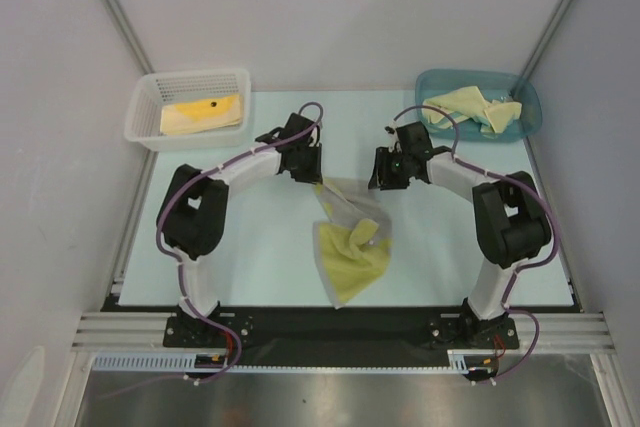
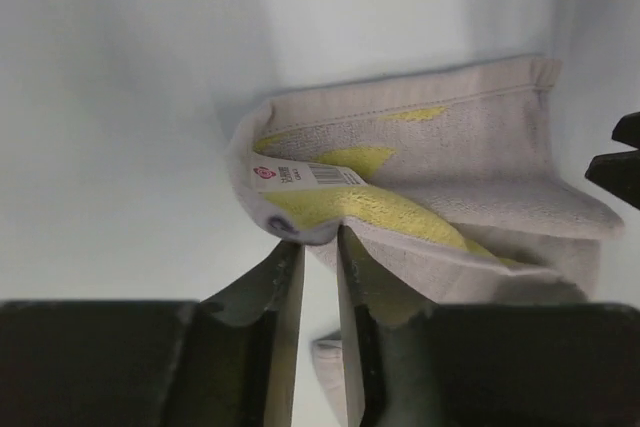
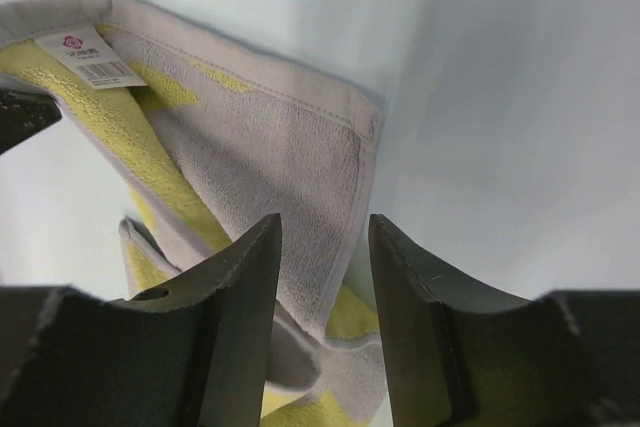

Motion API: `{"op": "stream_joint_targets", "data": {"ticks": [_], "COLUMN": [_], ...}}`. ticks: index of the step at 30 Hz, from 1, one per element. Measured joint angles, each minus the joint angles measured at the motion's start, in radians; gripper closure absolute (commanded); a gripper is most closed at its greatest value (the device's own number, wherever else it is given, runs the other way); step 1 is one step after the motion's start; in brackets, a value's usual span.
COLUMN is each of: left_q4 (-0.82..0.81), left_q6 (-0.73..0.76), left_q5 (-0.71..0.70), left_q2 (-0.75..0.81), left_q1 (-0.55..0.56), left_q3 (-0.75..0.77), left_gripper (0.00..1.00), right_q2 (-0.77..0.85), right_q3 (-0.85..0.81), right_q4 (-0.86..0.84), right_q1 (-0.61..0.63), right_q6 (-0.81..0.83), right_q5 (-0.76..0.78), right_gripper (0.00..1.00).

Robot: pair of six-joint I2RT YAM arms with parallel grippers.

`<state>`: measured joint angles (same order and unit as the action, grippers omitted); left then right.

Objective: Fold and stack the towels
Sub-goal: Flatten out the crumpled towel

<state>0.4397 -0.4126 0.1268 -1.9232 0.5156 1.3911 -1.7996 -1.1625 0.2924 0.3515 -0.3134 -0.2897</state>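
Observation:
The towel's free corner is ahead of my right gripper's fingers with the towel bunched (image 1: 362, 233), so next my right gripper pinches that corner (image 3: 368, 119) before both grippers lift the towel open.
A grey and yellow towel (image 1: 352, 247) lies crumpled in the middle of the table, its far corner drawn up toward my left gripper (image 1: 312, 175). In the left wrist view the jaws (image 2: 318, 237) are nearly together and pinch the towel's (image 2: 450, 157) tagged corner at their tips. My right gripper (image 1: 385, 179) hovers over the towel's other far corner. Its jaws (image 3: 325, 222) stand open, with the grey hem of the towel (image 3: 270, 147) between them, untouched on the right side. A white tag (image 3: 90, 59) shows at the far corner.
A white mesh basket (image 1: 150, 107) at the back left holds a folded yellow towel (image 1: 200, 114). A teal bin (image 1: 530, 107) at the back right holds a loose pale yellow towel (image 1: 470, 107). Grey walls close in both sides.

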Motion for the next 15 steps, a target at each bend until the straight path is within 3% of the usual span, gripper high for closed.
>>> {"op": "stream_joint_targets", "data": {"ticks": [1,4,15], "left_q4": [0.017,0.041,0.048], "left_q6": [0.009,0.045,0.197], "left_q5": [-0.012,-0.028,-0.032], "left_q2": [-0.008,-0.022,-0.032], "left_q1": [-0.002,-0.014,-0.072], "left_q3": [0.014,0.055,0.120], "left_gripper": [0.86,0.96,1.00], "right_q2": [-0.008,-0.034,-0.182], "right_q3": [-0.006,-0.021,-0.137], "right_q4": [0.000,-0.027,-0.074], "right_q1": [0.000,-0.003,-0.006], "right_q6": [0.000,0.000,0.027], "right_q5": [0.000,-0.003,-0.015], "right_gripper": [0.54,0.53,0.53]}}
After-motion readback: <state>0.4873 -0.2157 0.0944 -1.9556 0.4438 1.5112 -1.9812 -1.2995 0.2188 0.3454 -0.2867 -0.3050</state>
